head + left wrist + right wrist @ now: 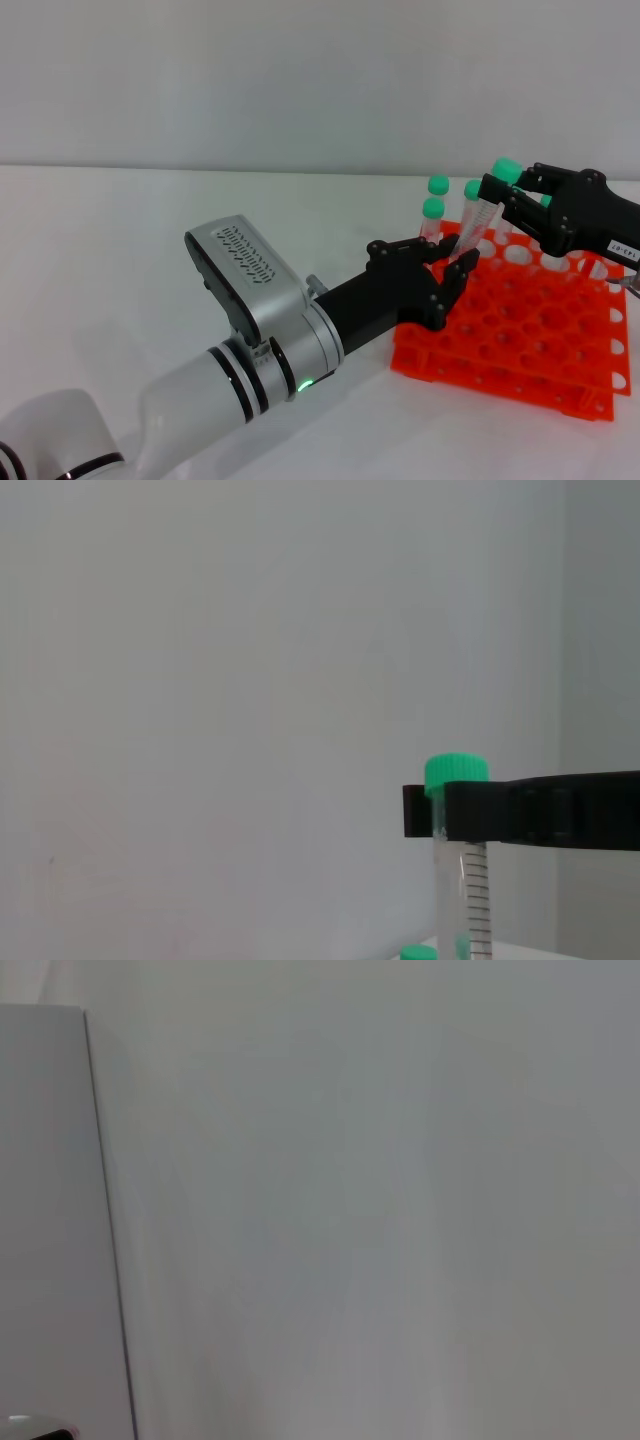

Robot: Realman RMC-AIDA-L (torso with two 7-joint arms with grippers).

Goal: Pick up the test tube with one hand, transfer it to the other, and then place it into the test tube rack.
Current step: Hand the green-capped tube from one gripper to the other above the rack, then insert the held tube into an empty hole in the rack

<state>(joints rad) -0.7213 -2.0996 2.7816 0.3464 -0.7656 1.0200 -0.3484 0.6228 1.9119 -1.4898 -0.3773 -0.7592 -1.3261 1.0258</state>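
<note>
Next, I open my left gripper, since it covers the test tube's lower end (462, 250), and back away before my right gripper lowers the test tube into the rack (497, 300).
The test tube (478, 218), clear with a green cap (507, 170), hangs tilted over the far-left corner of the orange test tube rack (520, 335). My left gripper (459, 251) reaches in from the lower left and its fingertips close on the tube's lower end. My right gripper (508, 192) comes in from the right and is shut on the tube just below the cap. In the left wrist view the tube (460, 890) stands upright with a black finger of the right gripper (530, 810) across it under the cap. The right wrist view shows none of these.
Three more green-capped tubes (433, 209) stand in the rack's far-left holes, close behind the held tube. One of their caps (418, 953) shows in the left wrist view. The white table (120, 220) stretches to the left of the rack. A plain wall is behind.
</note>
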